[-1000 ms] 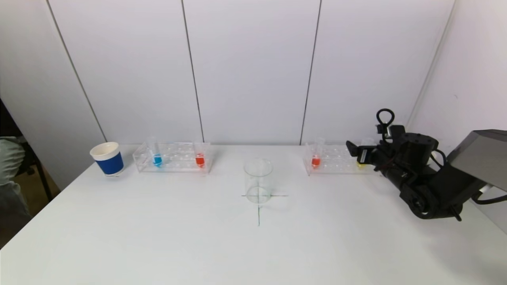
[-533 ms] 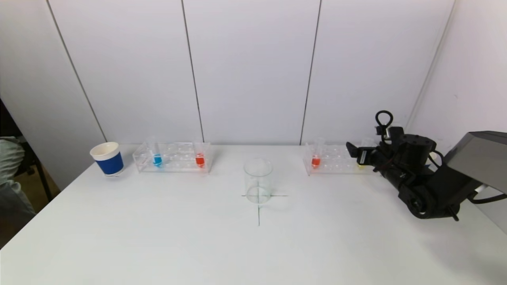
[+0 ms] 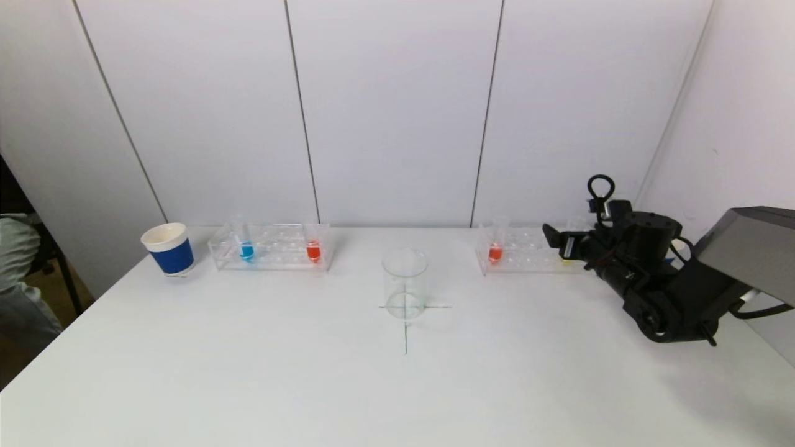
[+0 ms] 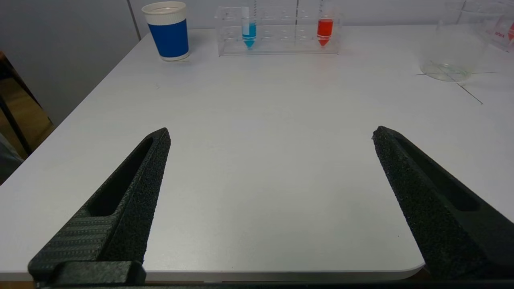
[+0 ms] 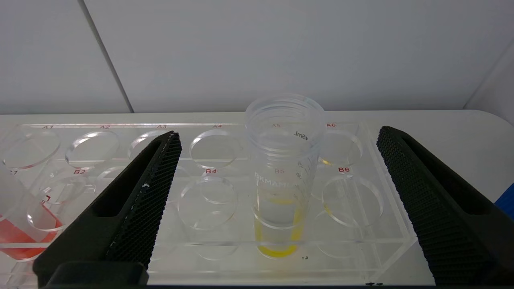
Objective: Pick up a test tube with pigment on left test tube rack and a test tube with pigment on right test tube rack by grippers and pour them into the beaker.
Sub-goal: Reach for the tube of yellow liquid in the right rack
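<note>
The yellow pigment (image 5: 278,230) is low in the open yellow tube (image 5: 285,124), so I expect the yellow pigment to cover only the bottom of the beaker when the robot pours it.
The left rack (image 3: 279,248) holds a blue tube (image 3: 246,250) and a red tube (image 3: 313,251). The empty glass beaker (image 3: 405,282) stands at the table's centre on a cross mark. The right rack (image 3: 528,256) holds a red tube (image 3: 495,252) and a yellow tube (image 5: 283,176) in slot B5. My right gripper (image 3: 559,243) is open at the rack's right end, and in the right wrist view (image 5: 278,134) the yellow tube stands between its fingers, untouched. My left gripper (image 4: 271,131) is open and empty over the table's near edge, out of the head view.
A blue paper cup with a white rim (image 3: 168,248) stands left of the left rack. The wall runs close behind both racks. The right rack's other slots (image 5: 209,200) hold nothing. A person's clothing shows at the far left edge.
My right gripper has crept a little farther toward the right rack, covering more of the yellow tube in the head view. Only the person's leg at the far left has also moved, a little to the right.
</note>
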Action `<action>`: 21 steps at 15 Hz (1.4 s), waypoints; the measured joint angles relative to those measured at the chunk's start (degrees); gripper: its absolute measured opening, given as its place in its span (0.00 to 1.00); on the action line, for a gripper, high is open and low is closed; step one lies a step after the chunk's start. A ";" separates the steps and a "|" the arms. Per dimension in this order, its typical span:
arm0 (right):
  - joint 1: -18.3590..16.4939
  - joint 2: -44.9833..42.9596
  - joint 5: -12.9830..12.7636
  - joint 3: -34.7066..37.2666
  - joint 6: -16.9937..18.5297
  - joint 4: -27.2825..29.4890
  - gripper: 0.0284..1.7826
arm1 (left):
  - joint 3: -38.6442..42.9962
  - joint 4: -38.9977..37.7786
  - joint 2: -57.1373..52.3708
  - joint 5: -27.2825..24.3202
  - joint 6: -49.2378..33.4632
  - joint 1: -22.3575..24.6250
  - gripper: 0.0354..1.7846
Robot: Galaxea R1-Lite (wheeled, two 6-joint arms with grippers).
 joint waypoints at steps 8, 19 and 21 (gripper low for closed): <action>0.00 0.09 0.00 -0.28 -0.05 0.15 0.99 | 0.00 0.00 0.00 0.00 -0.02 0.00 0.99; 0.00 0.69 0.00 -0.83 -0.05 0.13 0.99 | 0.00 0.00 0.00 0.00 0.00 0.00 0.99; 0.00 0.74 0.00 -0.91 -0.05 0.13 0.99 | 0.00 0.00 0.00 0.00 -0.02 0.00 0.99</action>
